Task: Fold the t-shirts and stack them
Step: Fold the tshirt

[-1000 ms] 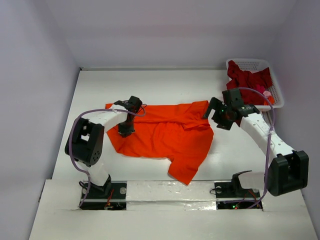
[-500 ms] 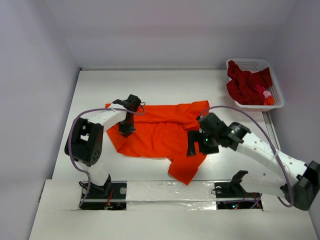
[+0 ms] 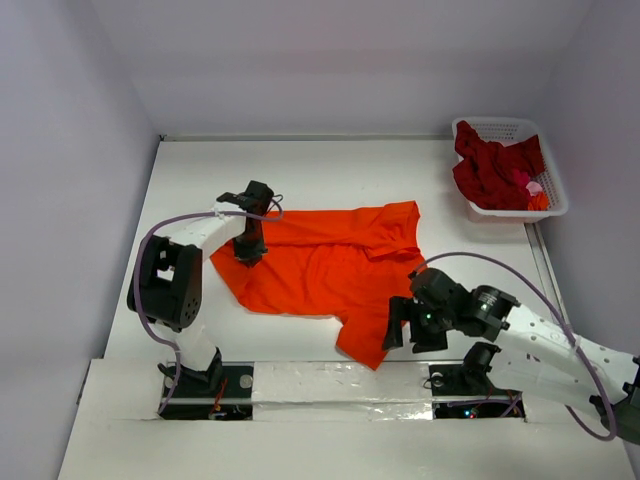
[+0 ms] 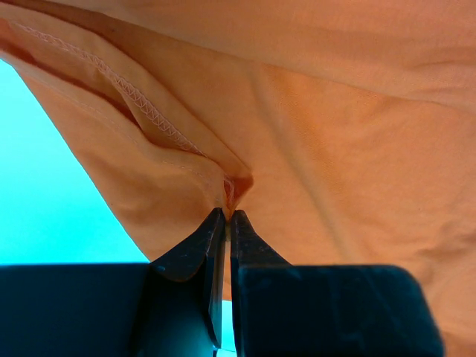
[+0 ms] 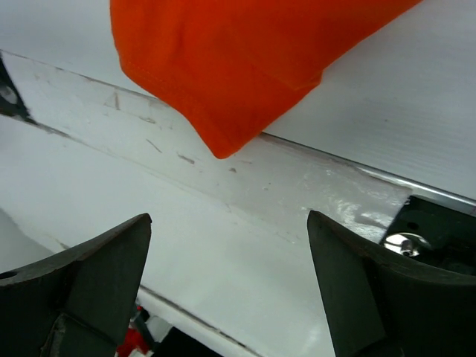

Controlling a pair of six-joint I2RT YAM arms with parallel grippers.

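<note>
The orange t-shirt's near corner (image 3: 374, 362) is pointing in between the open fingers of my right gripper. I should keep going toward that corner until the fingers are on both sides of it, and then close them.
The bright orange t-shirt (image 3: 330, 270) lies spread on the white table, with one corner reaching the near edge. My left gripper (image 3: 248, 250) is shut on a pinched fold of the shirt's left part; in the left wrist view the jaws (image 4: 227, 213) close on a hemmed ridge of orange cloth (image 4: 335, 149). My right gripper (image 3: 400, 330) is open and empty, low beside the shirt's near corner. In the right wrist view (image 5: 229, 245) that orange corner (image 5: 230, 67) lies ahead of the spread fingers (image 5: 97, 268). The dark red t-shirt (image 3: 490, 170) is bunched in the basket.
The white lattice basket (image 3: 500, 122) stands at the back right, with a small pink and orange item beside the red cloth. A taped strip (image 3: 330, 380) runs along the table's near edge between the arm bases. Walls enclose the table on three sides.
My right arm has swung from the shirt's back right corner near the basket down to its near corner, jaws open. My left gripper has shifted slightly back and left with the cloth.
</note>
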